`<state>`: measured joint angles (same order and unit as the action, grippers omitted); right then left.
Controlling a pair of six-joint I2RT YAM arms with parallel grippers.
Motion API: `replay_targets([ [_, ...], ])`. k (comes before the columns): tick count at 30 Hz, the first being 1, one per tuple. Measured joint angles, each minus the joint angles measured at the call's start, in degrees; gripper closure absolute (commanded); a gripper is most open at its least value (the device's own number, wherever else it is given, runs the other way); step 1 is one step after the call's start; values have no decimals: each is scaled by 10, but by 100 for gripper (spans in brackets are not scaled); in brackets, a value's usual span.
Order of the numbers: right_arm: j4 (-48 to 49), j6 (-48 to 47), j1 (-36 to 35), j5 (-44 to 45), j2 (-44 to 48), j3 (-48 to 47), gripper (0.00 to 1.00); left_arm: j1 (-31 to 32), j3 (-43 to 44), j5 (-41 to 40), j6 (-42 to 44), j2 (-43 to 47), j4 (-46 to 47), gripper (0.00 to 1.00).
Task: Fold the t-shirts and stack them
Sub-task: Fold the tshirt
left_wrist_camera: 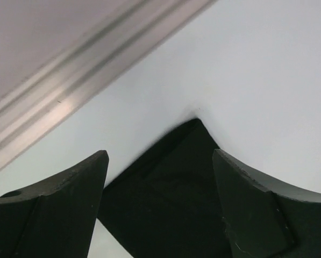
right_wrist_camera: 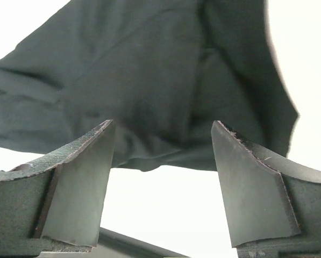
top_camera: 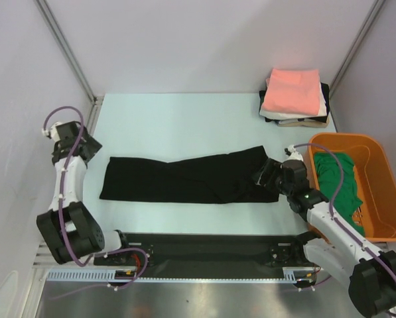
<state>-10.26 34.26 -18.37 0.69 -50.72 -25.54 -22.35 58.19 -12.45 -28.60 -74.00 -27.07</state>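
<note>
The cloth [top_camera: 123,170] strip's far corner [top_camera: 111,159] is clear of the bar and in front of my left gripper's open fingers, so I should keep moving in until the fingers span the cloth.
The large black t-shirt [top_camera: 184,179] lies folded into a long strip across the middle of the table. My left gripper [top_camera: 93,147] is open just off the strip's left end; its wrist view shows a corner of the black cloth [left_wrist_camera: 173,188] between the jaws. My right gripper [top_camera: 263,173] is open at the strip's right end, with the black cloth [right_wrist_camera: 149,80] just ahead of its fingers. A stack of folded shirts with the salmon-pink one [top_camera: 292,91] on top sits at the back right. A green shirt [top_camera: 340,182] lies in the tub.
The orange plastic tub [top_camera: 383,199] stands at the right edge, close beside my right arm. A wall with a metal rail [left_wrist_camera: 69,80] runs along the left. A black bar [top_camera: 204,248] lies along the near edge.
</note>
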Motion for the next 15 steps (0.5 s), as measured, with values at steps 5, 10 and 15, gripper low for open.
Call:
replay_targets([
  [5,28,33,-53,6,-44,-19,25,99,0,0,-10,-57,-5,13],
  [10,59,60,-75,5,-176,-37,27,192,-1,8,-30,-125,-5,12],
  [15,73,75,-79,6,-268,-71,49,210,-40,30,-44,-181,4,14],
])
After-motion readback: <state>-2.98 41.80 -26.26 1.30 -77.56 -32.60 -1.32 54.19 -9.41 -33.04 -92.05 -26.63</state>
